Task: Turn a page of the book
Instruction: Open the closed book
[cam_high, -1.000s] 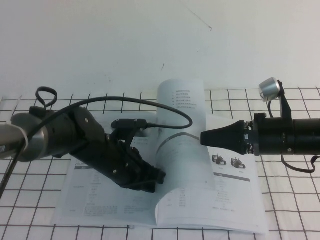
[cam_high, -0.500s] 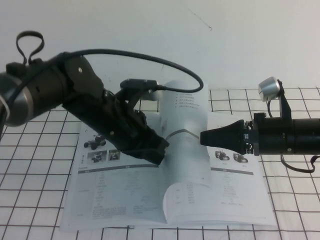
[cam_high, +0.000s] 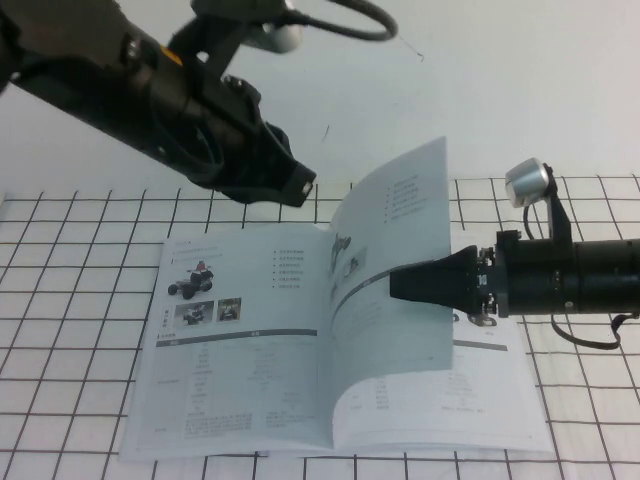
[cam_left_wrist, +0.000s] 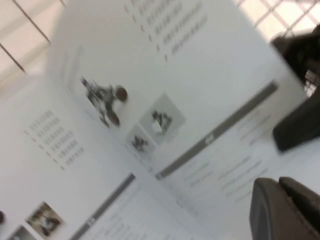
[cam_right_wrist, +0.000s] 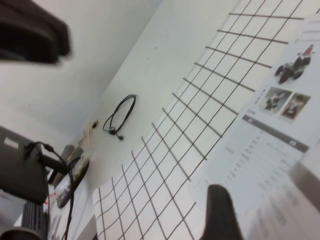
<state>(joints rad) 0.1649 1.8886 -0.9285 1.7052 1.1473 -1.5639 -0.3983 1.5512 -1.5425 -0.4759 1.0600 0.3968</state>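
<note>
My gripper will uncover more robot photos when it turns the curved page (cam_high: 405, 225), because a dark bar (cam_high: 490, 346) like the one under the other photos is peeking out.
The book (cam_high: 240, 380) lies open on the grid mat, with wheeled robot photos on its left leaf; it also shows in the left wrist view (cam_left_wrist: 125, 125) and the right wrist view (cam_right_wrist: 270, 145). One page (cam_high: 400, 220) stands up from the spine, curved and leaning right. My right gripper (cam_high: 393, 284) reaches in from the right, open at this page's edge at mid height. In the right wrist view one finger (cam_right_wrist: 220, 215) shows beside the page (cam_right_wrist: 305, 200); the other is hidden. My left gripper (cam_high: 297, 186) is shut and empty, raised above the book's far left corner.
The black-lined grid mat (cam_high: 60, 330) covers the table around the book. A silver knob (cam_high: 525, 182) sticks up on the right arm. A coiled black cable (cam_right_wrist: 120, 112) and dark equipment (cam_right_wrist: 30, 170) lie far off to the left.
My left arm lifted off the book's left leaf and rose up and back. The page now stands taller and more upright. My right gripper shifted slightly left.
</note>
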